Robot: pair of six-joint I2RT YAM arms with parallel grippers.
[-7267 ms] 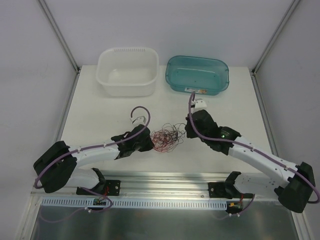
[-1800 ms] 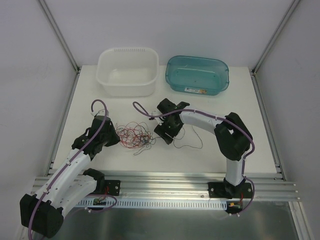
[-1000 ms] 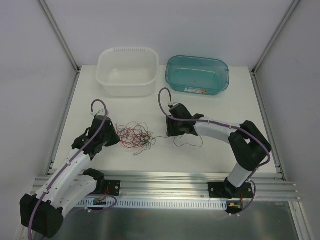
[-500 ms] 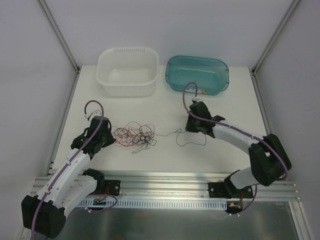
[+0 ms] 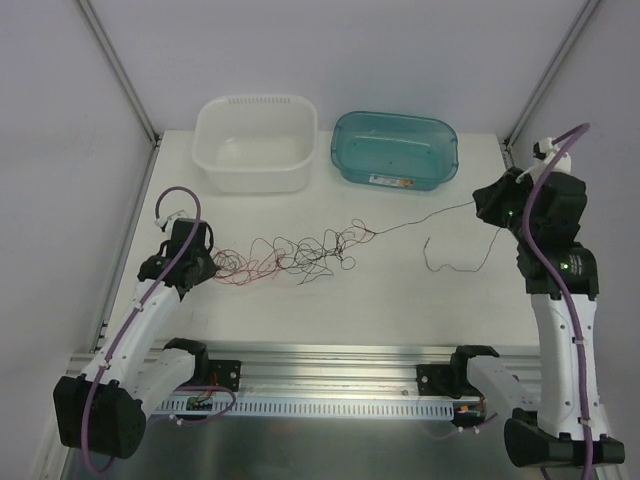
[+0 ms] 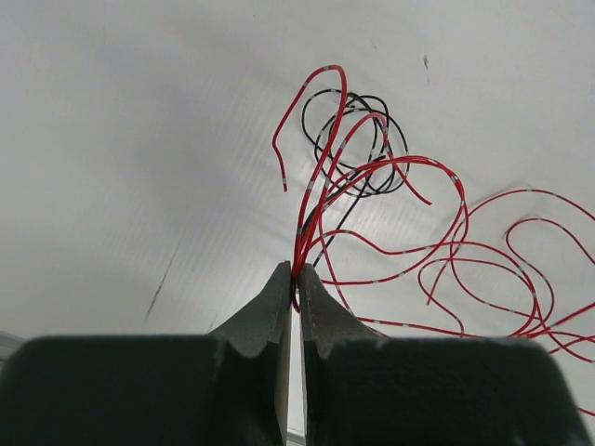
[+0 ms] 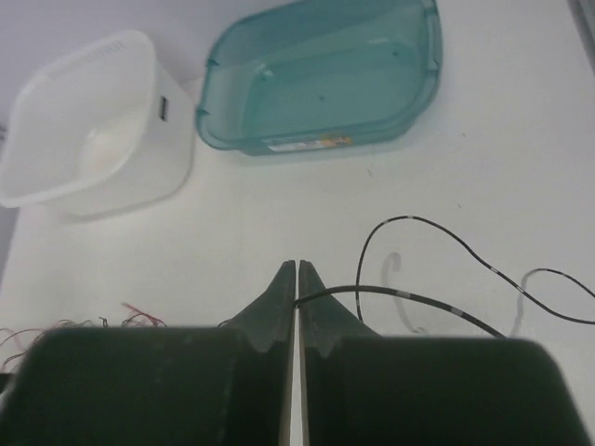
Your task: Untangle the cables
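Note:
The black cable runs tight into the tangled red and black wires (image 5: 318,257). My left gripper should move gently inward before my right gripper takes wires next to the red wire heap (image 5: 268,264).
The cables (image 5: 300,252) are thin curly red and black wires, drawn out in a loose line across the middle of the table. My left gripper (image 5: 200,264) is at their left end. In the left wrist view it (image 6: 296,271) is shut on a bunch of red wires (image 6: 321,177), with a black loop behind them. My right gripper (image 5: 482,204) is raised at the far right, shut on one black cable (image 7: 409,298). That cable (image 5: 420,217) runs taut back to the tangle. Its loose tail (image 5: 452,262) curls over the table.
A white basin (image 5: 255,140) and a teal tub (image 5: 395,148) stand side by side at the back of the table; both show in the right wrist view, the basin (image 7: 84,139) and the tub (image 7: 325,74). Metal frame posts flank the table's sides.
My right arm has swung far right and upward with the black cable, pulling the tangle out into a long line. My left gripper has moved well to the left, still holding the red wires.

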